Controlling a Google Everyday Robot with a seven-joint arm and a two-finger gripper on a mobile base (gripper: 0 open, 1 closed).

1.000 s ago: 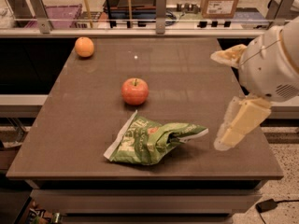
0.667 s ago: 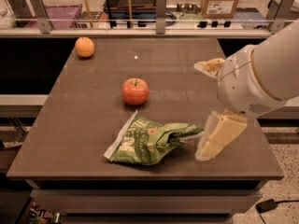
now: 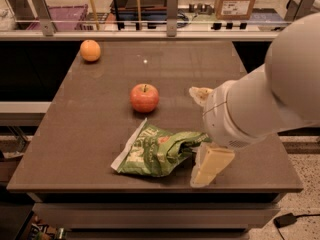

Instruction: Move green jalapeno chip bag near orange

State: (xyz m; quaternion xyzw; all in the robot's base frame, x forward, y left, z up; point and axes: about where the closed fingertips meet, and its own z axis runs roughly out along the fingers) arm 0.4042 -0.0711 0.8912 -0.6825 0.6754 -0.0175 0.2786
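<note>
The green jalapeno chip bag's middle bulges [image 3: 159,150] between creases, so its white edge [image 3: 128,148] will go on sticking out to the side when the robot's gripper raises the bag's other end.
The green jalapeno chip bag [image 3: 157,151] lies crumpled on the front middle of the brown table [image 3: 80,134], its white edge to the left. The orange [image 3: 90,50] sits at the table's far left corner, well away from the bag. My gripper [image 3: 195,137] is at the bag's right end, low over the table and open. One cream finger [image 3: 200,95] lies behind the bag's end and the other finger [image 3: 210,165] in front of it. My large white arm [image 3: 270,99] comes in from the right and hides part of the table.
A red apple [image 3: 145,98] with a stem stands just behind the bag, between it and the orange. A railing [image 3: 170,9] runs along the table's far edge, with a cardboard box [image 3: 237,1] and shelves behind it.
My arm has swung left, from the table's right side to the bag. The open fingers now straddle the bag's right end. Bag, apple and orange have not moved.
</note>
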